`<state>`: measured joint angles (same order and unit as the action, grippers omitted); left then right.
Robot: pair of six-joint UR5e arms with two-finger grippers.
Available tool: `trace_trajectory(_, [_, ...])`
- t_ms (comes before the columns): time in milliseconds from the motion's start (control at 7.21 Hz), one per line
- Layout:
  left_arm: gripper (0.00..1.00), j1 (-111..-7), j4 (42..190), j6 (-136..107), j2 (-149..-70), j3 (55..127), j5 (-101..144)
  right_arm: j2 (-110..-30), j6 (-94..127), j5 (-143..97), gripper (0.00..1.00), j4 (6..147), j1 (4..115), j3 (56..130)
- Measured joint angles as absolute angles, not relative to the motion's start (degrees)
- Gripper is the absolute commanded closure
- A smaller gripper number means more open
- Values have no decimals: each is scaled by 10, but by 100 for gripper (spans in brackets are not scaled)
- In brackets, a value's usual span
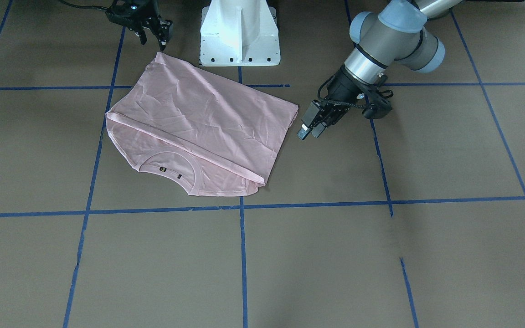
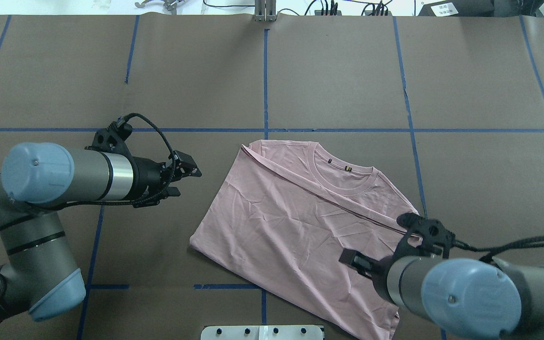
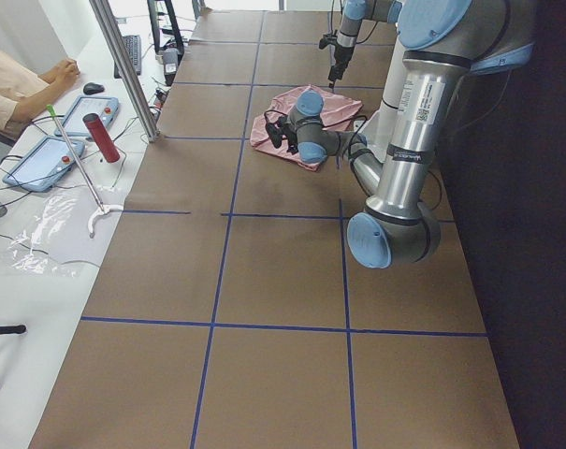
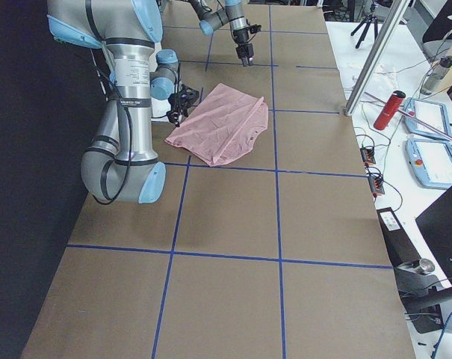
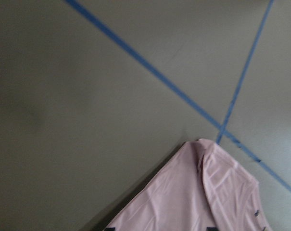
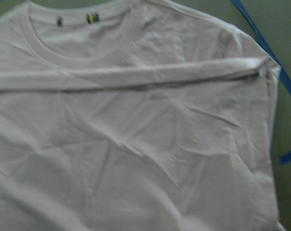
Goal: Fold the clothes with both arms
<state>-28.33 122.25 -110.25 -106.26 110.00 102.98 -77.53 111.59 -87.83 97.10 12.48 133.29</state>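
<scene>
My gripper will make the pale pink T-shirt slide round as one piece, still folded, when I pull its side corner [image 1: 294, 109], because the folded layers [image 1: 188, 145] lie flat together.
The pale pink T-shirt [image 2: 295, 222] lies folded on the brown table, its lower half laid over the chest so the print is hidden. Its ribbed collar [image 2: 343, 175] with small tags shows at the near edge. My left gripper [image 2: 190, 182] hovers open over bare table just beside the shirt's edge, also seen as the left gripper [image 1: 309, 132]. My right gripper [image 1: 153, 40] is open above the shirt's far corner. The left wrist view holds only a corner of the shirt [image 5: 208, 197]. The right wrist view is filled by the shirt [image 6: 135, 144] and its fold.
The white pedestal base [image 1: 239, 32] stands just behind the shirt. Blue tape lines [image 1: 244, 205] grid the table. A side bench in the left exterior view holds tablets and a red bottle [image 3: 102, 137], with a person's arm [image 3: 21, 89] resting there.
</scene>
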Motion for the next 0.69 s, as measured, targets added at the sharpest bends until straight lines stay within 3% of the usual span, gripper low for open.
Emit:
trace_trajectory(277, [27, -227, 1145, -1118, -1070, 1103, 1009, -711, 1078, -881, 0, 970, 206, 1286])
trace_trajectory(693, [28, -189, 1097, -1129, -1097, 1076, 993, -687, 1040, -889, 0, 970, 246, 1242])
